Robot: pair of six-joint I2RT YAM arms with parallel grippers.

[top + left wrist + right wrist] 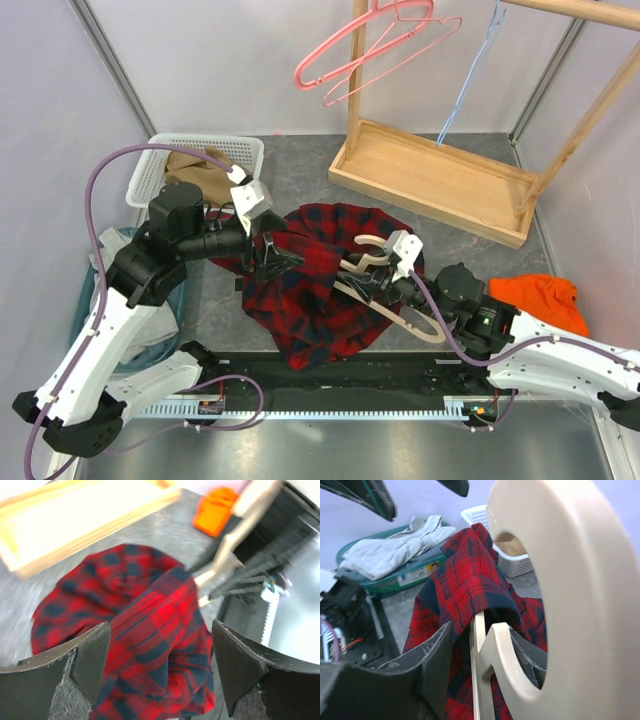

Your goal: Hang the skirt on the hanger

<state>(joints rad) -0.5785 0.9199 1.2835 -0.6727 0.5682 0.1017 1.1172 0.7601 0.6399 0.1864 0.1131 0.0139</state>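
Note:
The pale hanger's arm goes into the red plaid garment, so I expect the hanger (398, 313) to come along inside when I pinch the covered end (322, 262) and lift.
The tan-brown skirt (188, 160) lies bunched in the white basket (150, 170) at the back left, and shows in the right wrist view (512, 545) too. The pink hanger (400, 16) hangs on the wooden rack, far from both arms. My left gripper (272, 255) (161, 630) is open just above a red plaid garment (320, 290) (145, 625), with nothing between its fingers. My right gripper (385, 285) (485, 665) is shut on a thick pale hanger (380, 270) (560, 580), and the plaid cloth (465, 585) drapes over that hanger's arm.
The wooden rack's base tray (430, 180) stands at the back right, with a light-blue hanger (465, 95) above it. An orange cloth (540, 295) lies at the right. A grey garment (395, 550) fills a teal bin (90, 290) at the left.

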